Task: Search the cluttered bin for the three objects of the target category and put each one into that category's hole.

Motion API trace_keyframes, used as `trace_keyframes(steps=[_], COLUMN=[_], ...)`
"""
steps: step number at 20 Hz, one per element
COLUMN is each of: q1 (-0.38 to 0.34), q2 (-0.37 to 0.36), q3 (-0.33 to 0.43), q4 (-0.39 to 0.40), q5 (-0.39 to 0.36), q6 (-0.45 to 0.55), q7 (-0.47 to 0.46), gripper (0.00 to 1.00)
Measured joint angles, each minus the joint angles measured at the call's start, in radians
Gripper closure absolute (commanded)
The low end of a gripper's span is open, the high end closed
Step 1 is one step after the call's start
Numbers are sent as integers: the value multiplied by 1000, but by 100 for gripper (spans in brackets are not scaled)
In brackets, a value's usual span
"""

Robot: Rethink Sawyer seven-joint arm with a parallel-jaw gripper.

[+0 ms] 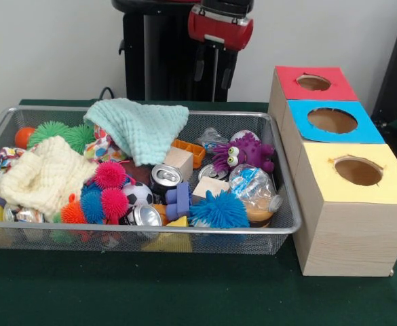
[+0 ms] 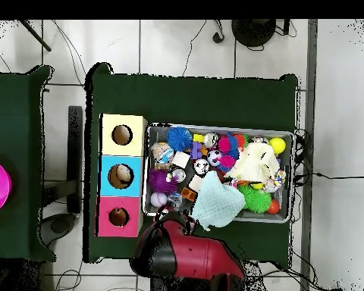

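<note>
A brown curve (image 1: 137,172) shows from under the mint-green cloth's near edge (image 1: 138,129), so I should expect to find a rounded brown thing below when I lift the cloth.
The wire mesh bin (image 1: 283,229) lies on the green table, full of clutter; it also shows in the overhead view (image 2: 293,176). The purple plush (image 1: 243,153) with big eyes lies on top at the bin's right end, next to the boxes; it also shows in the overhead view (image 2: 163,182). I cannot make out a tan-brown plush or a tiger. The red-surrounded hole (image 1: 313,82) is on the farthest box; it also shows in the overhead view (image 2: 119,217). My gripper (image 1: 214,75) hangs open and empty behind the bin's far rim, above the table (image 2: 172,219).
A teal cloth (image 1: 140,125) and a cream cloth (image 1: 42,176) cover parts of the bin. Spiky balls (image 1: 218,209), cans (image 1: 164,178), a small football (image 1: 138,193), wooden blocks and a plastic bottle (image 1: 254,190) lie around. The blue-surrounded hole (image 1: 332,120) and the yellow-surrounded hole (image 1: 358,171) are nearer.
</note>
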Motion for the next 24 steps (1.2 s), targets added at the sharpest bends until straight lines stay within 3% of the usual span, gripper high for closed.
trace_keyframes(steps=[9,24], q1=[-56,-49], q2=[0,0], q3=[28,28], q4=[-4,-4], q5=[-37,-40], q6=[0,0], q7=[0,0], gripper=[0,0])
